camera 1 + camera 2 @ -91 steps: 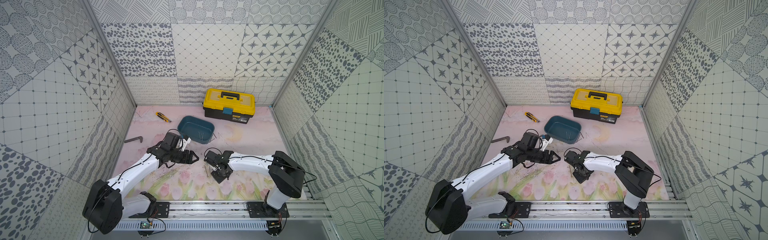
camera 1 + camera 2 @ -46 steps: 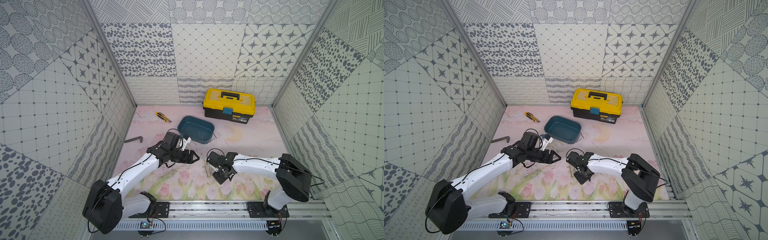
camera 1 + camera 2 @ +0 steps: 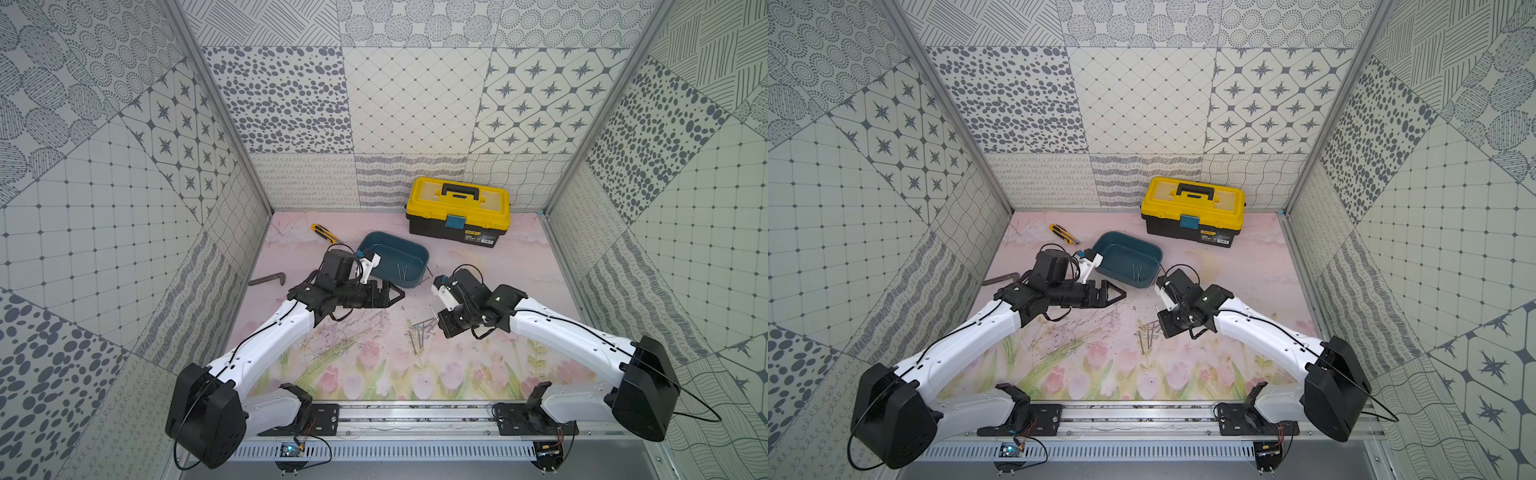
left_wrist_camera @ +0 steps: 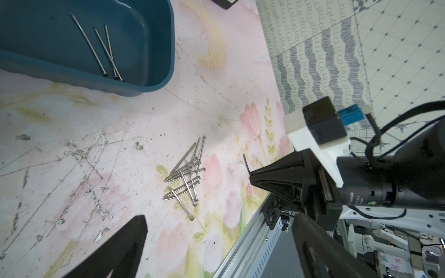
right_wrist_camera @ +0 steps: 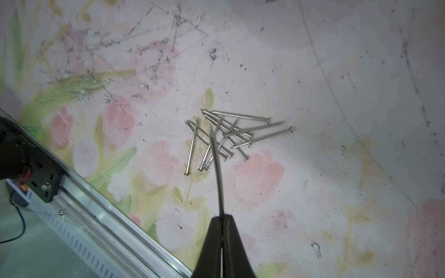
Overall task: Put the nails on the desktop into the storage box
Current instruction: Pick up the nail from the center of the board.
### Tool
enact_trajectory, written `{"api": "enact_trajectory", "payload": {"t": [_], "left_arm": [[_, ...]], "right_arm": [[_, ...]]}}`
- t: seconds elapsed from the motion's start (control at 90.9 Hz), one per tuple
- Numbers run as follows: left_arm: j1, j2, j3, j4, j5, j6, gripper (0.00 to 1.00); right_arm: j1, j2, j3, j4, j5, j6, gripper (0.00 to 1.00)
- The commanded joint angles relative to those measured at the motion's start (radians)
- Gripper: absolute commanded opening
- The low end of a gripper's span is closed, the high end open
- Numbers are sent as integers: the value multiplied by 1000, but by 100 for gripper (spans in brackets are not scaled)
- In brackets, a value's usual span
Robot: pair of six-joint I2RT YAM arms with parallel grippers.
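Observation:
The held nail's loose end (image 3: 432, 308) sticks out clear of my right gripper's fingers. My open left gripper should keep moving toward that end (image 4: 245, 158) until it closes there.
A pile of thin grey nails (image 3: 420, 330) (image 3: 1148, 334) (image 5: 231, 137) lies on the pink tulip desktop (image 3: 478, 270). Just above and beside the pile, my right gripper (image 5: 222, 216) (image 3: 436, 318) is shut on one nail (image 5: 216, 168), which sticks out past its tips. The teal storage box (image 3: 409, 281) (image 3: 1127, 257) stands behind, with three nails (image 4: 103, 45) on its floor. By the box's near wall my left gripper (image 4: 220, 228) (image 3: 392, 293) is open and empty, pointing toward the pile (image 4: 186, 175).
A yellow-and-black toolbox (image 3: 457, 212) stands at the back wall. A yellow utility knife (image 3: 326, 233) lies back left, and a dark L-shaped bar (image 3: 268, 279) by the left wall. Patterned walls close three sides; a metal rail (image 3: 415, 419) runs along the front.
The left gripper's jaws have spread wider while the arm rose and moved a little sideways. The right gripper has lifted off the pile with one nail clamped in it.

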Motion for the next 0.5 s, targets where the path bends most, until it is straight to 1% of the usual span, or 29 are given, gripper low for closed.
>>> {"api": "enact_trajectory", "payload": {"t": [0.0, 0.121, 0.231, 0.33, 0.484], "left_arm": [[49, 4, 58, 94, 58, -123, 100], [76, 5, 95, 111, 72, -158, 100], [82, 28, 119, 160, 111, -223, 100], [85, 58, 144, 200, 154, -286, 100], [89, 102, 198, 265, 240, -342, 100]], "right_arm": [[-57, -24, 71, 29, -84, 31, 0], [-125, -20, 123, 61, -145, 58, 0], [-170, -6, 168, 124, -229, 110, 0], [-192, 15, 210, 191, -304, 167, 0], [-213, 58, 244, 313, -410, 258, 0]]}}
